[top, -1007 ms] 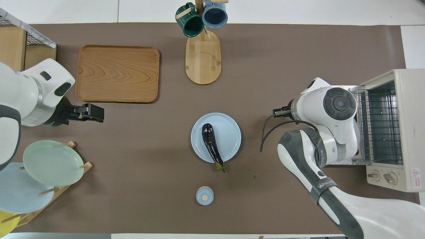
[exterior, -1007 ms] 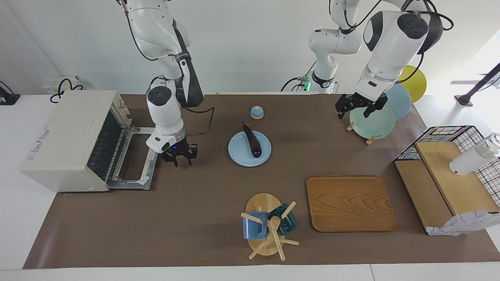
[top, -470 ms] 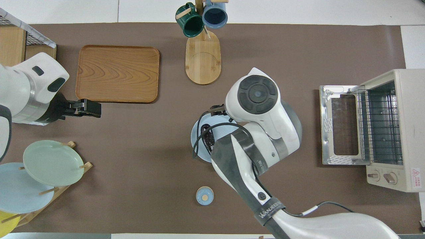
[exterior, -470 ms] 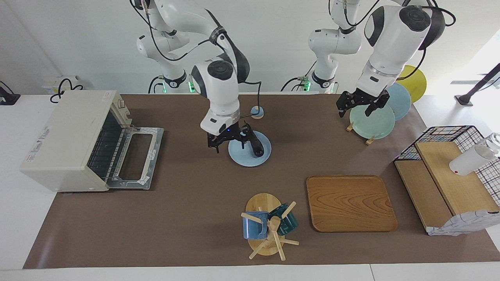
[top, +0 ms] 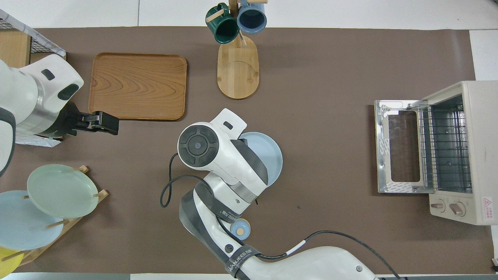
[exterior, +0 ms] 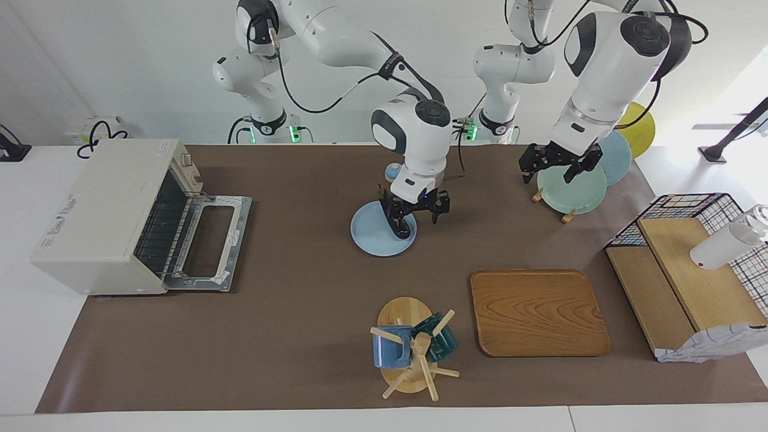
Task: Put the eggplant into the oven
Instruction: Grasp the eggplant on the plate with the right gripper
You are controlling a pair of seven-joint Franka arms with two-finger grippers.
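The eggplant is resting on the light blue plate (top: 270,156), so it will move along with the plate when the robot lifts the plate by its edge.
The eggplant (exterior: 402,230) lies on a light blue plate (exterior: 369,235) in the middle of the table; only its dark end shows beneath my right hand. In the overhead view the right arm hides it, and only part of the plate (top: 270,153) shows. My right gripper (exterior: 415,212) is open, low over the plate's edge toward the left arm's end. The cream oven (exterior: 99,213) stands at the right arm's end, its door (exterior: 207,243) folded down flat and the wire rack (top: 443,149) showing. My left gripper (exterior: 555,163) waits open between the plate rack and the wooden tray.
A small blue lid (top: 240,228) sits nearer to the robots than the plate. A mug tree (exterior: 411,348) and a wooden tray (exterior: 537,312) lie farther out. A plate rack (exterior: 573,186) and a wire basket with wooden boards (exterior: 690,270) stand at the left arm's end.
My right arm has swung from in front of the oven door across to the plate and a little past it toward the left arm's end. The left gripper has barely moved.
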